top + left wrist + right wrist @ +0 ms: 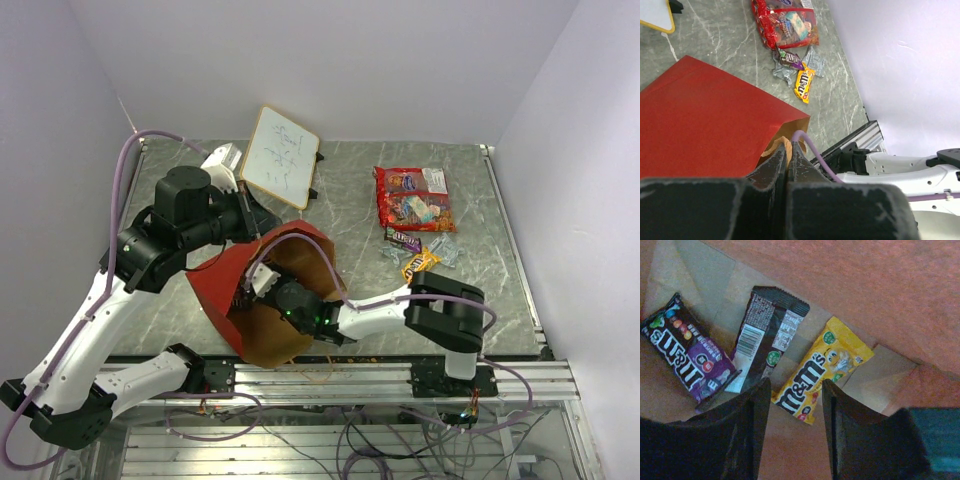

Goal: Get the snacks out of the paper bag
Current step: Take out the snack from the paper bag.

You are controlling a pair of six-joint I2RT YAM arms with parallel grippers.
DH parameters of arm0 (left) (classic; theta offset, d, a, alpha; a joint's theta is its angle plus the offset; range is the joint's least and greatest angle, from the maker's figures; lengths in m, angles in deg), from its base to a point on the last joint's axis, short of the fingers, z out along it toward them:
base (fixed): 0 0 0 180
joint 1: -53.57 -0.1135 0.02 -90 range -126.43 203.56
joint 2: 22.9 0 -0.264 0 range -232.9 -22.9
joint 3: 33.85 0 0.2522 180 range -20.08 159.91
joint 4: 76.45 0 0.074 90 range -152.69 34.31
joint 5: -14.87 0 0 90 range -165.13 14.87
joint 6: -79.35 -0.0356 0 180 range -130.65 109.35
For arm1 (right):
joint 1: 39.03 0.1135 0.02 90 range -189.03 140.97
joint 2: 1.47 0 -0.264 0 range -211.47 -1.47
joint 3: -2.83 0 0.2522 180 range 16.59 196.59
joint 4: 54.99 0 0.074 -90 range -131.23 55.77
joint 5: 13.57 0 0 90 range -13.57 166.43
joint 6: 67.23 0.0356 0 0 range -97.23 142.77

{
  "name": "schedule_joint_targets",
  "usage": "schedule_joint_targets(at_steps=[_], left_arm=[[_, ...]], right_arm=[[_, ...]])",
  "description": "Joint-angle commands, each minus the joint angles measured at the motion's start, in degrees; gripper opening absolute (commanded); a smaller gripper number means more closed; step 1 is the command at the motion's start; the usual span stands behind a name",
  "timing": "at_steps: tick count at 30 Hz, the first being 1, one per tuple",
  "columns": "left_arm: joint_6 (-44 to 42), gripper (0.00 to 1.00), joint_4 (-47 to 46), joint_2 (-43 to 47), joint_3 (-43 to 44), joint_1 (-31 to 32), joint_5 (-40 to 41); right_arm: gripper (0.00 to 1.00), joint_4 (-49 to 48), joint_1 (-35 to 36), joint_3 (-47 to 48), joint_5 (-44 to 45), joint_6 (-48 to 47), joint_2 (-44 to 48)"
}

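I expect the yellow snack packet [822, 371] to come free on its own when I lift, because a part of the brown bag's bottom [799, 351] is between it and the dark brown packet.
The red paper bag [225, 280] lies on its side with its brown mouth facing the table's near edge. My left gripper [786, 148] is shut on its tan handle [781, 141], above the bag's red outside [705, 120]. My right arm [360, 318] reaches into the mouth. Inside, my right gripper [795, 390] is open, its fingers either side of the lower end of a yellow snack packet [822, 370]. A dark brown packet [767, 335] and a purple one [685, 352] lie beside it. Outside lie the large red candy bag [413, 197] and small packets [418, 255].
A white tilted whiteboard [282, 156] stands behind the bag. The aluminium rail [380, 375] runs along the near edge. Walls close in the table on the left, back and right.
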Motion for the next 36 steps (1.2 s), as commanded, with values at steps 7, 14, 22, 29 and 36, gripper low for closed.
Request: schedule_joint_targets(at_steps=[7, 14, 22, 29, 36], left_arm=[[-1.22, 0.07, -0.76, -1.01, 3.71, 0.00, -1.08], [-2.70, 0.07, 1.22, -0.36, 5.19, -0.02, 1.34], [-2.33, 0.07, -1.42, -1.01, 3.97, 0.00, -2.64], [-0.43, 0.07, -3.37, -0.46, 1.75, 0.00, -5.73], [0.99, 0.07, -2.83, 0.81, 0.15, 0.00, -6.99]], right_arm=[[0.43, -5.14, -2.80, 1.02, 1.93, 6.68, -3.06], [0.47, -4.37, -4.86, -1.90, -1.85, 8.36, -1.21], [0.61, -3.31, -5.84, 1.13, -5.39, 12.22, -4.77], [0.63, -0.28, -8.29, 7.93, -3.40, 15.26, -11.45], [0.58, 1.85, -9.82, 13.37, -0.95, 14.30, -17.80]])
